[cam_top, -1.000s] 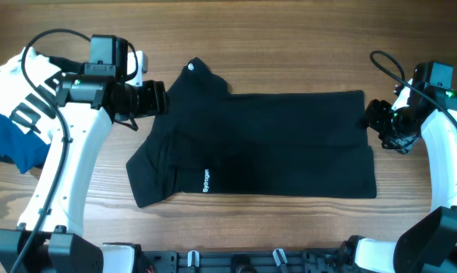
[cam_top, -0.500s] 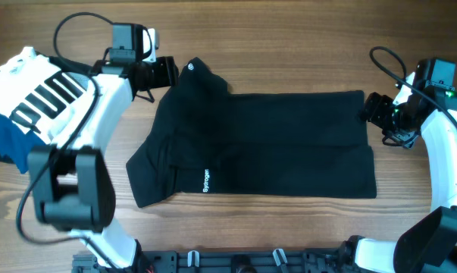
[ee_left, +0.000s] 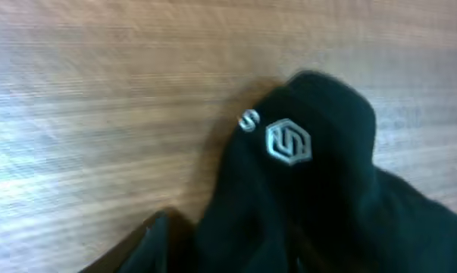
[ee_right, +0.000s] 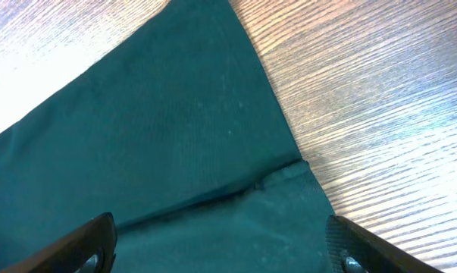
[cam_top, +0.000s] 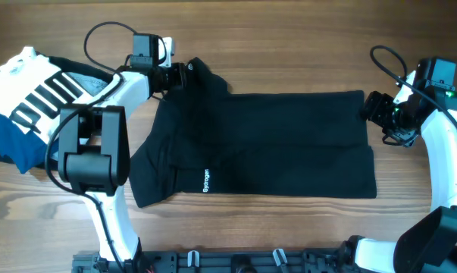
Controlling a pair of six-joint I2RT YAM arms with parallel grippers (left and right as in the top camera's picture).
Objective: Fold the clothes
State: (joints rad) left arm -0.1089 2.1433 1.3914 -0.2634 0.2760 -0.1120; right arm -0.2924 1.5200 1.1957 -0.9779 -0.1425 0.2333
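Observation:
I expect the dark green T-shirt to sag into loose creases when I lift it, because the fabric bunches in soft folds next to the white logo.
The dark green T-shirt lies partly folded on the wooden table, with tiny white lettering near its front left. Its top left corner carries a small white logo. My left gripper is at that corner, open, with dark green fabric bunched between the fingers; only one finger shows clearly in the left wrist view. My right gripper is open at the shirt's right edge. In the right wrist view its fingers straddle the hem, well above the fabric.
A white garment with black stripes and a blue garment lie at the far left, beside the left arm. A black cable loops above the right arm. A metal rail runs along the front edge.
My left gripper has swung from the shirt's left side up and right to the corner with the logo. My right gripper has barely moved.

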